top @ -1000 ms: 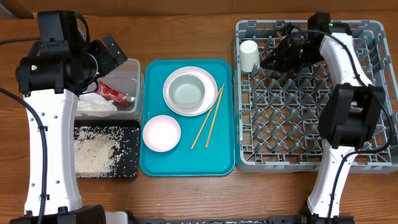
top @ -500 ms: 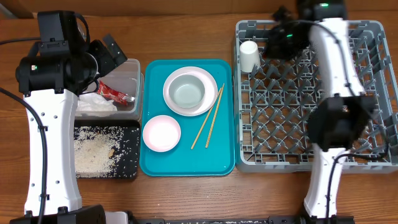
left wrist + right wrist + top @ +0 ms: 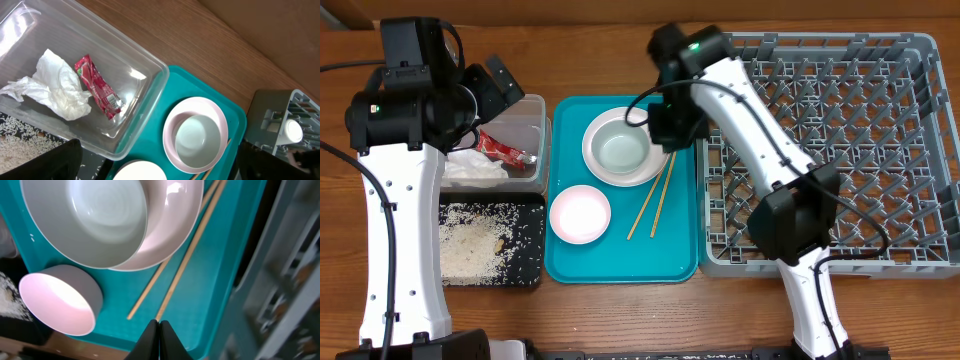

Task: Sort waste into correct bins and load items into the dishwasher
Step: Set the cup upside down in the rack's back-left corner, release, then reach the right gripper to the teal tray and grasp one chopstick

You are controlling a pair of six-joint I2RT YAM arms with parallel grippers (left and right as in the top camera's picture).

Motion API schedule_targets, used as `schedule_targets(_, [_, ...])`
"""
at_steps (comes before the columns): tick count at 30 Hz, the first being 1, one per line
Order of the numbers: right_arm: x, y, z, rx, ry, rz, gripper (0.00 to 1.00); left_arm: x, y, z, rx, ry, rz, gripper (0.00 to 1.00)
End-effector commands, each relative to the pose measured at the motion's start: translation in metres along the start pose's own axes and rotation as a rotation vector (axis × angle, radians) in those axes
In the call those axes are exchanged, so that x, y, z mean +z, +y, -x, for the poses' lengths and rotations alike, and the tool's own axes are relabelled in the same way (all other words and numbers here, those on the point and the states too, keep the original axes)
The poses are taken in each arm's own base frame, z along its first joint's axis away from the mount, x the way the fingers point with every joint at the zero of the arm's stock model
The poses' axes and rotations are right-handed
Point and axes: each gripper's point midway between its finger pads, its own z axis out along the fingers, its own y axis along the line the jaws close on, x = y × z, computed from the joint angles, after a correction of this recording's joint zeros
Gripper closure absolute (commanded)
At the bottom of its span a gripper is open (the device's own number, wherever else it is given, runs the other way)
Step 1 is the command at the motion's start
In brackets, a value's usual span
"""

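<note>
The chopsticks slanting (image 3: 181,272) to my right gripper's shut fingers mean that this gripper should rise clear, open, and turn to line up with the chopstick (image 3: 640,212) beside the round plate.
My right gripper (image 3: 158,323) is shut and empty, low over the teal tray (image 3: 620,255) by the far ends of the chopsticks (image 3: 185,260). The grey-green bowl (image 3: 623,147) sits in the round plate (image 3: 595,160), and the pale pink bowl (image 3: 580,213) stands in front of them. The red wrapper (image 3: 97,87) and the white napkin (image 3: 55,90) lie in the clear tub (image 3: 545,140). Rice (image 3: 475,245) covers the black tray (image 3: 535,240). My left gripper (image 3: 160,170) hangs open above the tub's edge. The white cup (image 3: 292,131) stands in the dishwasher rack (image 3: 880,150).
The right arm stretches from the table's front edge across the rack's left side to the teal tray, hiding the cup in the overhead view. Bare wood table lies behind the tray and the tub.
The right arm has swung left from the rack's back-left corner, near the cup, to the teal tray beside the plate. The left arm has not moved.
</note>
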Motion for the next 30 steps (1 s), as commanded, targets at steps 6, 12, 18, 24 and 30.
schedule_targets(6, [-0.01,0.016,-0.017,0.322,-0.112,-0.118,0.96,-0.01,-0.005,0.005,0.016,-0.026,-0.022,0.0])
schedule_targets(12, [0.008,0.027,-0.037,0.325,-0.107,-0.196,0.96,-0.01,-0.005,0.005,0.016,-0.026,-0.022,0.0])
schedule_targets(18, [0.04,0.011,-0.061,0.359,-0.012,-0.3,0.96,-0.01,-0.005,0.005,0.016,-0.026,-0.022,0.0])
schedule_targets(24, [0.053,0.002,-0.073,0.397,0.028,-0.343,0.96,-0.01,-0.005,0.005,0.016,-0.026,-0.023,0.0])
schedule_targets(30, [0.054,0.01,-0.066,0.336,-0.005,-0.31,0.96,-0.01,-0.005,0.005,0.016,-0.026,-0.023,0.0])
